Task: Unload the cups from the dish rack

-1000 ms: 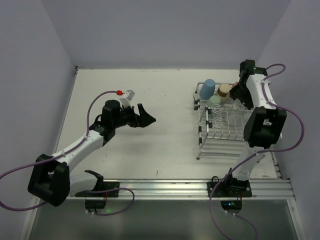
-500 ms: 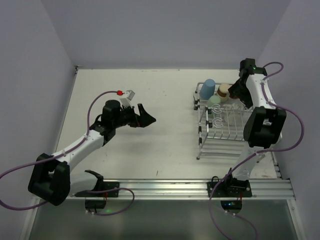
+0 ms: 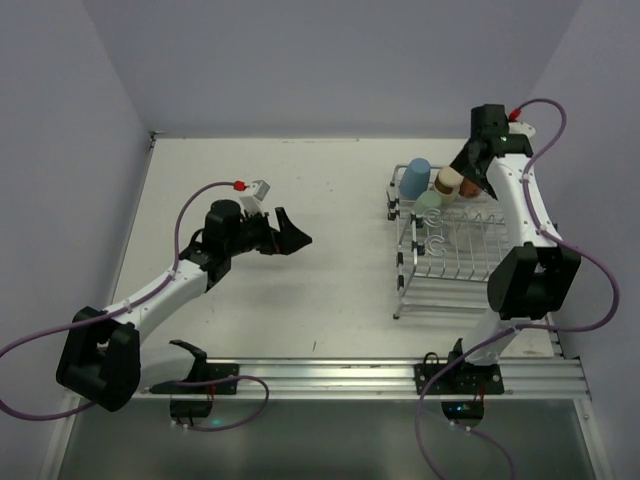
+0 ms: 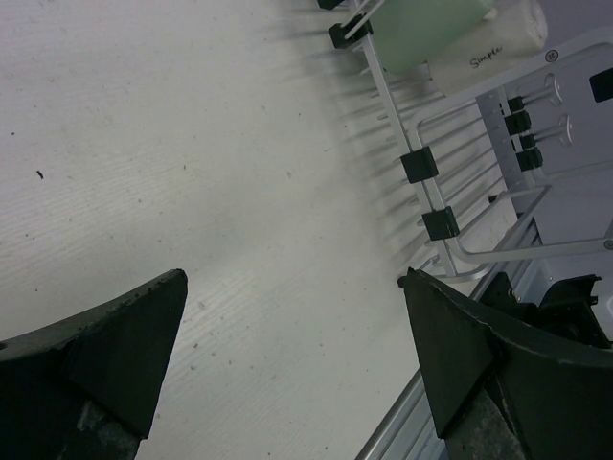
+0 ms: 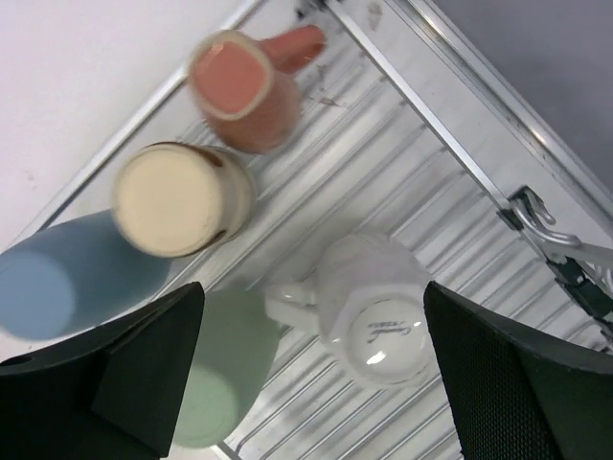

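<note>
The green cup (image 3: pixel 429 201) is outside the open fingers of my right gripper. Next, I swing left, straddle the green cup's body (image 5: pixel 232 345) and pass it to my left gripper.
The silver wire dish rack (image 3: pixel 403 268) stands at the right of the table. Upside down at its far end are a light blue cup (image 3: pixel 417 174), a cream-tan cup (image 3: pixel 446 183) and a pale green cup (image 3: pixel 428 204). My right gripper (image 3: pixel 470 172) hovers open above them. In the right wrist view the white cup (image 5: pixel 381 311) lies between the open fingers of the right gripper (image 5: pixel 312 287), below them. The salmon-pink cup (image 5: pixel 251 91), the cream-tan cup (image 5: pixel 177 199), the blue cup (image 5: pixel 43 286) and the green cup (image 5: pixel 215 383) surround it. My left gripper (image 3: pixel 292 236) is open and empty over bare table, well left of the rack.
The left wrist view shows the rack's side rail with black clips (image 4: pixel 419 165) and the green cup (image 4: pixel 421 29) ahead of the left gripper (image 4: pixel 295 278). An aluminium rail (image 3: pixel 330 375) runs along the near edge. Walls close in on both sides.
The right arm has risen and swung back, lifting its gripper higher above the rack's far end. The left arm has not moved.
</note>
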{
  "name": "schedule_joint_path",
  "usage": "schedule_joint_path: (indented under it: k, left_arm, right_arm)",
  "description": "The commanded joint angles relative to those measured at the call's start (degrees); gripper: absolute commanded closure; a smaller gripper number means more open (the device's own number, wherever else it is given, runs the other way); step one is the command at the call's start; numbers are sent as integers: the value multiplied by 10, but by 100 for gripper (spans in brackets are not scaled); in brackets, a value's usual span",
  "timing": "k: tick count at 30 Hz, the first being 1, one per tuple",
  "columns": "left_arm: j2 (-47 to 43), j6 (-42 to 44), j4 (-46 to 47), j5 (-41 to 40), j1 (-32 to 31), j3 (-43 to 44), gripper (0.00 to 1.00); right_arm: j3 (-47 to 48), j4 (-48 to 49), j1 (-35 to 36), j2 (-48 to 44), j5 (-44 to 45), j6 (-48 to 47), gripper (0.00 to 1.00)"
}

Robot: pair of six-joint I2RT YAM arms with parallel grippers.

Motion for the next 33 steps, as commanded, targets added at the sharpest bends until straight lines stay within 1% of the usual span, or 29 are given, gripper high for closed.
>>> schedule_joint_path:
  k: [1,4,5,6,11,12,15,17,23,25,33]
  left_arm:
    - [-2,6,16,-1,1,3,0]
    - [-2,11,5,-10,1,11,0]
    - [-2,13,-2,-12,1,13,0]
    - [-3,15,-6,-12,1,16,0]
    - [-9,14,-8,-14,1,17,0]
    - [-9,14,-8,-14,1,18,0]
    - [-8,15,-8,-15,1,20,0]
    - [-8,16,-8,-15,1,21,0]
    - [-8,20,-12,-13,1,22,0]
    - [-8,21,-11,-12,1,21,0]
    - [-8,24,-11,-13,1,20,0]
  right_arm:
    - [48,23,65,-25,65,-75,1]
    - [89,14,100,-20,53,-110,1]
    - [98,10,101,-17,38,-117,1]
    - [113,3,101,-13,-1,-122,1]
    - [154,-30,102,16,-63,-148,1]
    - [158,-46,102,22,-88,-155,1]
    - [163,-77,104,39,-106,-162,1]
    - [148,-84,107,39,-114,-164,1]
    - [52,-27,107,6,-170,-199,1]
    - [34,-18,108,3,-183,-210,1]
    - [7,-11,107,14,-209,-221,1]
